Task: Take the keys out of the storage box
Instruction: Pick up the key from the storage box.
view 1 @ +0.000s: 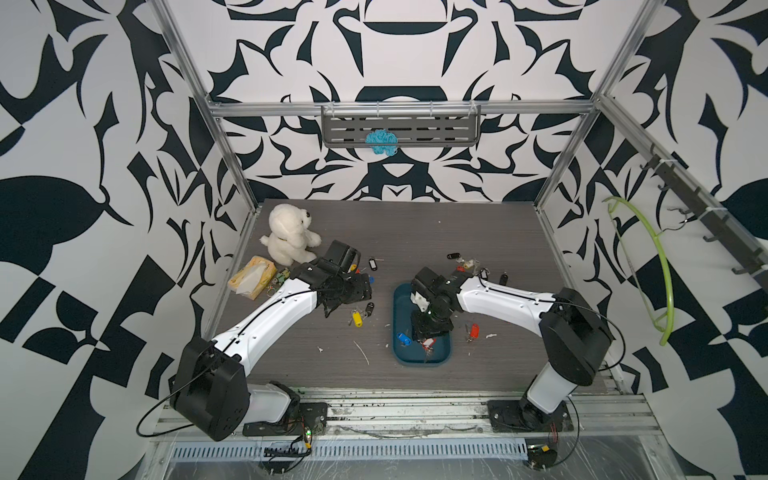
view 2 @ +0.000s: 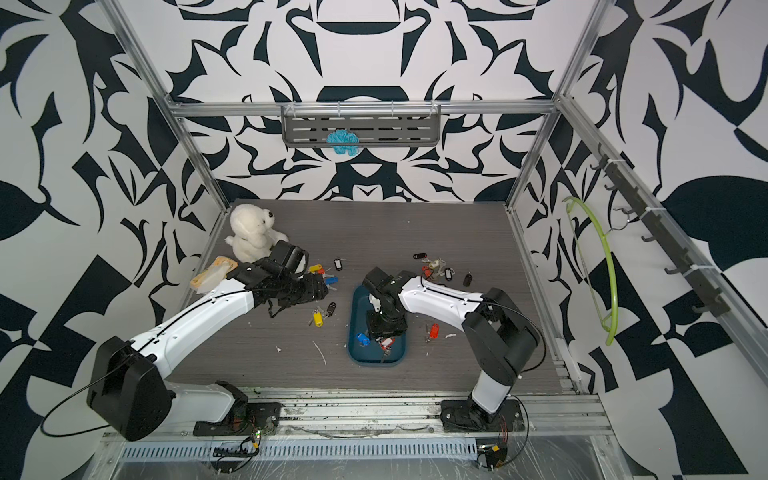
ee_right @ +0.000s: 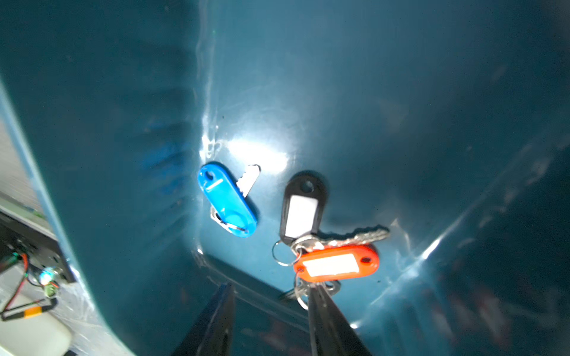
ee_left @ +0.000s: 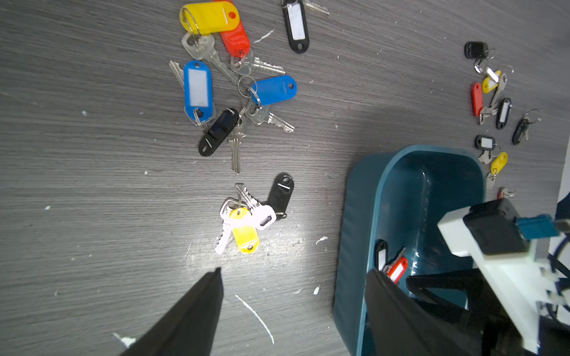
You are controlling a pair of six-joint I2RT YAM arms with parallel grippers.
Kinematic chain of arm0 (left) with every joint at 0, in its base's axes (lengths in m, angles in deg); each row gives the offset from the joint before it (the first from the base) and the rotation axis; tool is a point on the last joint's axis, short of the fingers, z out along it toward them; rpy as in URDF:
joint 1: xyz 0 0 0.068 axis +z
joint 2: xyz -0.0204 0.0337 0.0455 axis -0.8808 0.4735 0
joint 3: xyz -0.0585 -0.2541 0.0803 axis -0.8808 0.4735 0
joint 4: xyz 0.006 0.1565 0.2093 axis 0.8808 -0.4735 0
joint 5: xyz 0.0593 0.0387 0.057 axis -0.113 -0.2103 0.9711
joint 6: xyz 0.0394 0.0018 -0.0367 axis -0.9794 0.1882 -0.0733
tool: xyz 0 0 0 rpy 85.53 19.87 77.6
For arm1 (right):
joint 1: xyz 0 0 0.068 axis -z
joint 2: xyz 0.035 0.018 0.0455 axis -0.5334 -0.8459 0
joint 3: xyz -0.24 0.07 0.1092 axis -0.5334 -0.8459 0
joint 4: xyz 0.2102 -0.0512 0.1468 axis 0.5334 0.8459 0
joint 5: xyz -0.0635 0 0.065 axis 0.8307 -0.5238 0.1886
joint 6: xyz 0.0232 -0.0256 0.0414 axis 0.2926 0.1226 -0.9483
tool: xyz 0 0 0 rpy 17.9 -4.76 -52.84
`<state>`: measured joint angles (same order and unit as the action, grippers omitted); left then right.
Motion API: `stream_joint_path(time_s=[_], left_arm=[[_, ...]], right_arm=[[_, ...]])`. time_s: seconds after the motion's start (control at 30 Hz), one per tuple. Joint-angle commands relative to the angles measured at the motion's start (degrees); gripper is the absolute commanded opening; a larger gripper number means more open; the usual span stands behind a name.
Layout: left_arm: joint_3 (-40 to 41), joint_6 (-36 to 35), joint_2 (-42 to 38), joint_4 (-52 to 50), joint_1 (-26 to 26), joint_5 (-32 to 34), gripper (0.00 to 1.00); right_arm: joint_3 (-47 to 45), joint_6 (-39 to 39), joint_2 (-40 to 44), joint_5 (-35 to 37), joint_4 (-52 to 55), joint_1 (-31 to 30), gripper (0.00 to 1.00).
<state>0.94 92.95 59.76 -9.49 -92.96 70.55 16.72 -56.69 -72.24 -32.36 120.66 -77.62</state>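
The key with the black tag rests against the red tag [ee_right: 341,245], so the robot's right gripper should turn, grab that key by its head [ee_right: 307,243] and lift it out first.
The storage box [view 1: 397,301] is a teal tray on the table right of centre, also in the left wrist view [ee_left: 401,191]. Three of the keys lie inside it: a blue-tagged one [ee_right: 226,200], a black-tagged one [ee_right: 300,211] and a red-tagged one [ee_right: 336,263]. My right gripper [ee_right: 271,286] points down into the box [ee_right: 370,92], open. The fingertips hover above the keys, and nothing is between the jaws. My left gripper [ee_left: 296,271] hovers open and empty left of the box, near a yellow-tagged bunch [ee_left: 243,229].
More keys lie on the table: a pile [ee_left: 228,86] behind the left gripper, a group [view 1: 467,266] behind the box and a red-tagged one [view 1: 473,331] to its right. A white plush bear [view 1: 289,235] and a yellow tissue packet [view 1: 251,276] sit at the back left.
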Motion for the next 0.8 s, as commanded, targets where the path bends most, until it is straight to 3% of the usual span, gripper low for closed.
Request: stream_joint_path(time_s=[0.0,0.37,0.77], left_arm=[[1.0,-0.3,0.9,0.0,-0.7,-1.1,0.80],[1.0,-1.1,0.1,-0.1,-1.6,-1.3,0.80],[1.5,-3.3,-0.1,-0.6,-1.7,-2.9,0.79]], right_arm=[[0.1,-8.9,1.3,1.2,2.1,-0.4,0.45],[-0.9,-31.1,1.2,7.1,0.2,-3.8,0.40],[-0.9,-37.0,-1.2,10.5,-1.9,-5.5,0.37]])
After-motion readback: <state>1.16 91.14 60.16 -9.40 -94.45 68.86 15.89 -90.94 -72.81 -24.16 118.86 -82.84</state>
